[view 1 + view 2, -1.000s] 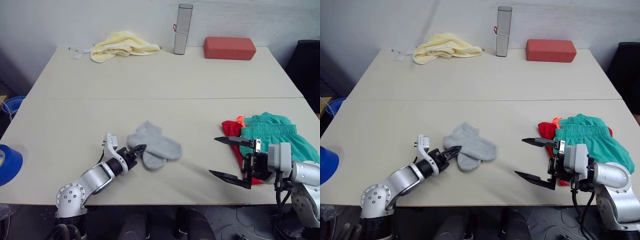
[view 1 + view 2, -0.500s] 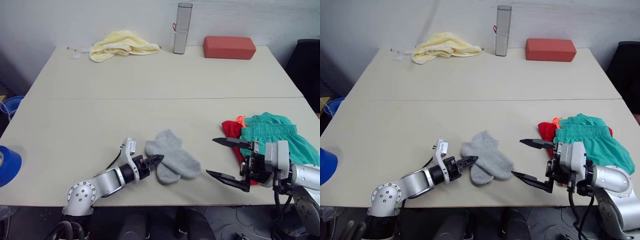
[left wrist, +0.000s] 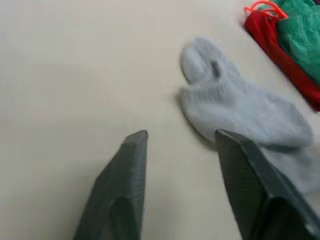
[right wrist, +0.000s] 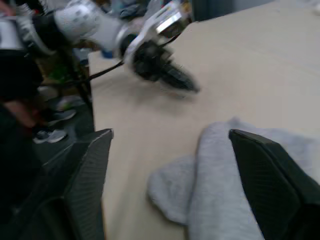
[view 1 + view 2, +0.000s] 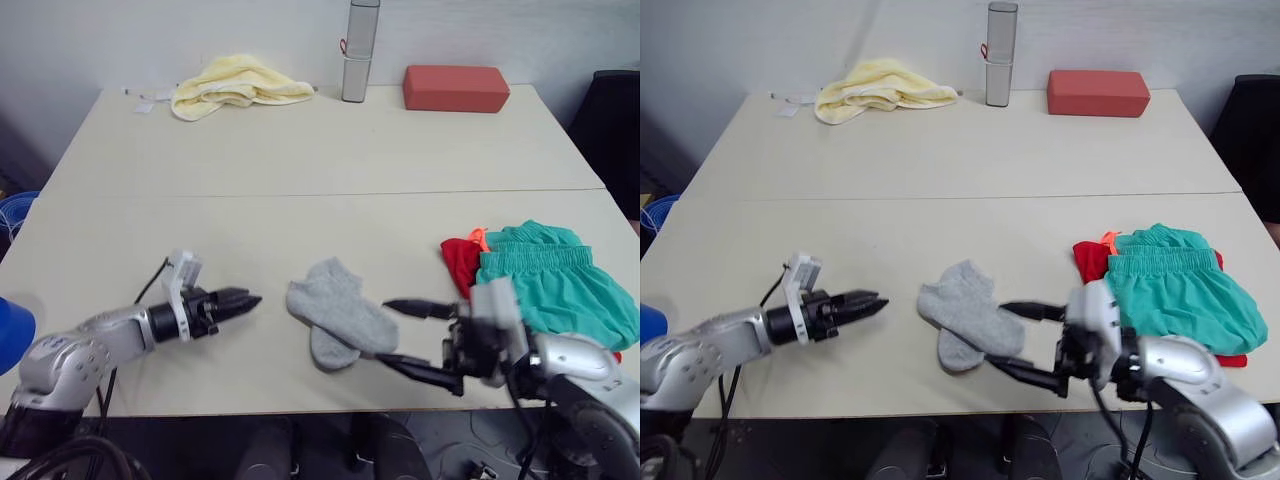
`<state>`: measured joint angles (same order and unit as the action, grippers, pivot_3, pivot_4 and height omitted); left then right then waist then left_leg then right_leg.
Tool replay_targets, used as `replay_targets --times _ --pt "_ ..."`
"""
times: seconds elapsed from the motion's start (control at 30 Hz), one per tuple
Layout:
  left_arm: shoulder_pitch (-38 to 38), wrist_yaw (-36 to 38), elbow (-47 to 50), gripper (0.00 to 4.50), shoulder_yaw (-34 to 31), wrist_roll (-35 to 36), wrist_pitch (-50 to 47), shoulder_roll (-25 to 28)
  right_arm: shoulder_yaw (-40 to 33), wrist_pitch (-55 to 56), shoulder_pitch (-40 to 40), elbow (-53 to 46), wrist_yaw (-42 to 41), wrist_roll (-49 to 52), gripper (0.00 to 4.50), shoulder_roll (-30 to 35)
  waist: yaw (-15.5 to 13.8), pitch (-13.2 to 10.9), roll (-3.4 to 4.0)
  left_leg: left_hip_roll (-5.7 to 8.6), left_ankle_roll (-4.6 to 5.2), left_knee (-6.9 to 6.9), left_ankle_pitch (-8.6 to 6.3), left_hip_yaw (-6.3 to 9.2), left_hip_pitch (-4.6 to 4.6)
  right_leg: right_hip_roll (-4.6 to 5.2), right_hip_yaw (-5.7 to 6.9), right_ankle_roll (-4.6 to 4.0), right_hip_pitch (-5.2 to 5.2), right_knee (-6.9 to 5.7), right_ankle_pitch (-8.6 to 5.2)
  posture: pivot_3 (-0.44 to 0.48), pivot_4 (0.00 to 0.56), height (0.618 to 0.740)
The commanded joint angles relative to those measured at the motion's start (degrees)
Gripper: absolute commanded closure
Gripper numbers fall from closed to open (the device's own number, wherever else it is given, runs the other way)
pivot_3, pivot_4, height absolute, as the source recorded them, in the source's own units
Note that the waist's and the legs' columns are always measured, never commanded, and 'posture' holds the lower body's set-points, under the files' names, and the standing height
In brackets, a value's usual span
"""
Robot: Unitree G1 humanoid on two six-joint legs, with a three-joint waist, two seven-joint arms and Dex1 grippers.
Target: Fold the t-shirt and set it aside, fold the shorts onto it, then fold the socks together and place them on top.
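I expect the upper grey sock (image 5: pixel 350 314) to stay on the lower sock and turn with it when I move the lower sock by its ends (image 5: pixel 332 353), because the upper sock lies across the lower sock's middle.
The grey socks (image 5: pixel 335 312) lie overlapped on the table (image 5: pixel 300 160), near its front edge. My left gripper (image 5: pixel 255 298) is open and holds nothing, a short way to the left of the socks (image 3: pixel 240 107). From the right, my right gripper (image 5: pixel 383 330) is open wide, its two fingers well above the table, over the right end of the socks (image 4: pixel 225 170). The teal shorts (image 5: pixel 555 285) lie folded at the right on the red t-shirt (image 5: pixel 462 262), of which just an edge shows.
At the back of the table are a pale yellow towel (image 5: pixel 235 85), a tall clear plastic container (image 5: pixel 357 45) and a brick-red block (image 5: pixel 455 88). A blue roll (image 5: pixel 10 330) sits at the left edge. A dark chair (image 5: pixel 615 130) stands to the right.
The left gripper dragged the socks to the right, let them go and drew back to the left. The right gripper moved left until its open fingers were above the right end of the socks.
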<state>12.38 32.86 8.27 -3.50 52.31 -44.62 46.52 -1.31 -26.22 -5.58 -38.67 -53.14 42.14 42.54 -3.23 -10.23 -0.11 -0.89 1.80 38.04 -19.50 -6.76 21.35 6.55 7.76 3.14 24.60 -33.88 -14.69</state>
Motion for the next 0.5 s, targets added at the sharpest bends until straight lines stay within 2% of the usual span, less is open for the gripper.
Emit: replay_targets --times 0.03,0.17,0.27,0.3,0.5 --pt "6.63 7.82 -5.31 3.28 6.37 -10.76 7.94 -1.83 6.05 2.64 -0.11 0.42 -0.89 -7.60 1.92 0.49 0.19 -0.02 -0.03 0.00 0.05 0.00 -0.01 -0.02 0.00 0.00 -0.01 0.05 -0.02 0.02 0.03 0.000 0.150 0.740" --pt "14.45 14.84 -12.51 4.48 12.02 -19.02 15.62 -7.20 11.30 4.58 1.21 3.50 0.39 -14.04 3.28 -1.41 0.39 -0.03 -0.09 0.03 0.33 0.04 0.07 -0.15 0.10 -0.04 0.03 0.16 0.03 0.08 0.08 0.000 0.150 0.740" --pt "18.88 17.22 -17.65 4.50 14.08 -23.86 20.51 -11.63 13.82 6.55 2.27 5.65 1.49 -18.18 4.33 -3.02 0.62 -0.07 -0.18 0.00 0.36 0.14 0.16 -0.23 0.15 -0.21 0.06 0.25 0.00 -0.04 0.14 0.000 0.150 0.740" --pt "20.45 17.45 -19.57 4.50 14.66 -25.58 22.16 -13.28 14.49 7.25 2.68 6.38 2.00 -19.22 4.47 -3.91 0.66 -0.11 -0.25 0.00 0.37 0.17 0.19 -0.24 0.15 -0.24 0.06 0.28 -0.01 -0.06 0.15 0.000 0.150 0.740" --pt "27.62 19.99 -28.40 4.50 16.27 -32.30 28.62 -20.74 16.71 9.51 3.61 8.58 2.44 -22.48 4.47 -6.61 0.75 -0.14 -0.32 -0.01 0.37 0.47 0.28 -0.22 0.12 -0.22 0.01 0.30 -0.05 -0.14 0.16 0.000 0.150 0.740"
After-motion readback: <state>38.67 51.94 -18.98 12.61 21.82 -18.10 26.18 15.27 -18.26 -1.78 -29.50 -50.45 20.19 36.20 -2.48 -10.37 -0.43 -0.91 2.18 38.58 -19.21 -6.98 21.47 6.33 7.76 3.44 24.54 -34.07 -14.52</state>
